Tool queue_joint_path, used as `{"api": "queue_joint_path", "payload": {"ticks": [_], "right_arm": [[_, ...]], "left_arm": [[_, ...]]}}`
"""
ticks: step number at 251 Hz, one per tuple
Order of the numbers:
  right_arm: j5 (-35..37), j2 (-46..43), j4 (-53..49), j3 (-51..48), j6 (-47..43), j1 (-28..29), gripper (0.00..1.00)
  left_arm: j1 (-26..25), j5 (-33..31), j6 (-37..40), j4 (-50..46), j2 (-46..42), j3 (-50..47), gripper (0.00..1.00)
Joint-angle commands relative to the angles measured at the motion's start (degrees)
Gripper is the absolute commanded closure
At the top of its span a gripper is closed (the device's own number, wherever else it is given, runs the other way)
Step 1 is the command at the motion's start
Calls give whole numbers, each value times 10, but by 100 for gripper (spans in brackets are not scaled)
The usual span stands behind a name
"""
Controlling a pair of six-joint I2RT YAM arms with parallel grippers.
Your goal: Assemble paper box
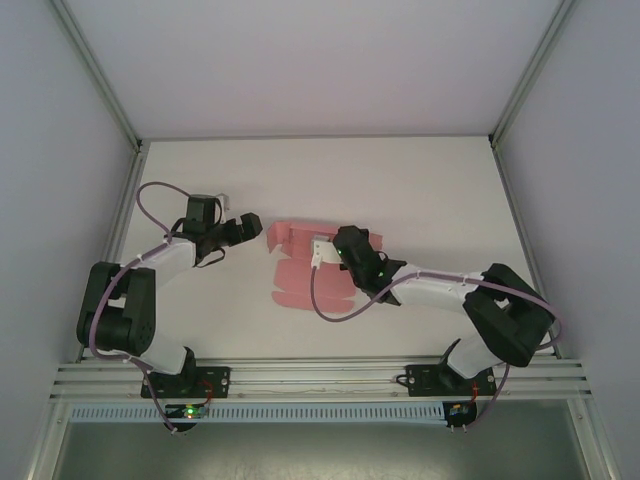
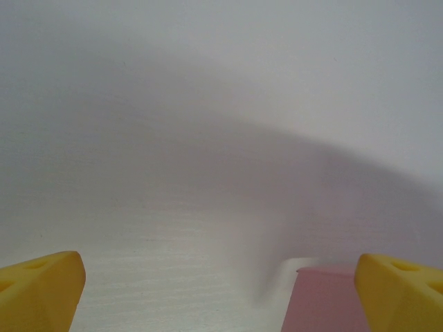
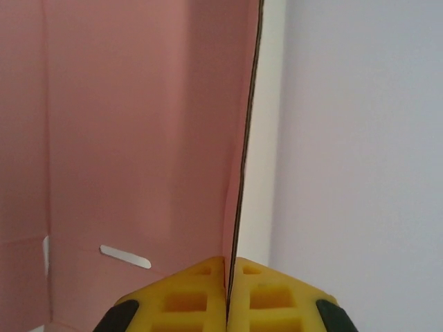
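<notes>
The paper box's pink corner [image 2: 322,303] is outside my left gripper's open fingers, so my left gripper should move around to the box's near side and put its fingers on both sides of the end flap [image 1: 274,238].
The paper box [image 1: 298,275] is a flat pink die-cut sheet lying mid-table, with its far edge panel raised. My right gripper [image 1: 322,250] is over its far part, shut on that upright panel. The right wrist view shows the panel edge-on [image 3: 241,173] running up from between the closed yellow fingertips [image 3: 187,297], gripper [image 3: 227,290], with the pink sheet [image 3: 138,138] spread to the left. My left gripper [image 1: 256,228] stands open just left of the sheet's far-left corner. In the left wrist view a pink corner [image 2: 325,301] sits by the right fingertip [image 2: 401,290], gripper [image 2: 220,294], untouched.
The white table [image 1: 420,190] is closed in by grey walls and aluminium frame posts [image 1: 130,160]. A rail [image 1: 320,378] runs along the near edge. The right arm's purple cable [image 1: 325,305] loops over the near part of the sheet.
</notes>
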Motion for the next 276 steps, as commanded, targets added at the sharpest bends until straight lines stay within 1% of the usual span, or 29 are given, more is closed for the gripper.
{"api": "queue_joint_path", "payload": {"ticks": [1,25,66,92,108,137,159,180,191,214,237,255,263,276], "right_arm": [[43,28,120,-37,-67,18,100],[47,39,90,-36,-55,28,100],[66,56,81,-35,-51,40,100],[67,62,28,-28,-26,46,100],[68,63,34,-33,-25,48,100],[72,61,39,-34,-25,51,100],[73,56,36,-37,-24,50,100],[74,53,35,-38,-24,51,100],[74,53,33,-37,-23,51,100],[75,53,22,-33,-21,51,100],[77,53,19,-32,-20,51,100],[78,52,17,-33,-19,51,100],[78,52,16,-32,-18,51,100],[78,50,15,-33,-17,51,100]], "left_arm": [[3,-4,7,-11,11,13,1],[3,1,8,-10,16,15,0],[2,-8,11,-14,27,22,0],[3,-13,15,-16,40,30,0],[3,-11,16,-16,49,34,0],[2,19,20,3,58,29,0],[-2,57,20,13,50,12,2],[-11,79,23,47,40,-13,2],[-16,91,28,46,37,-17,2],[-25,110,36,53,36,-22,6],[-38,123,46,58,33,-27,13],[-48,129,54,69,25,-35,15],[-51,121,60,71,21,-38,16],[-53,86,58,64,14,-39,16]]}}
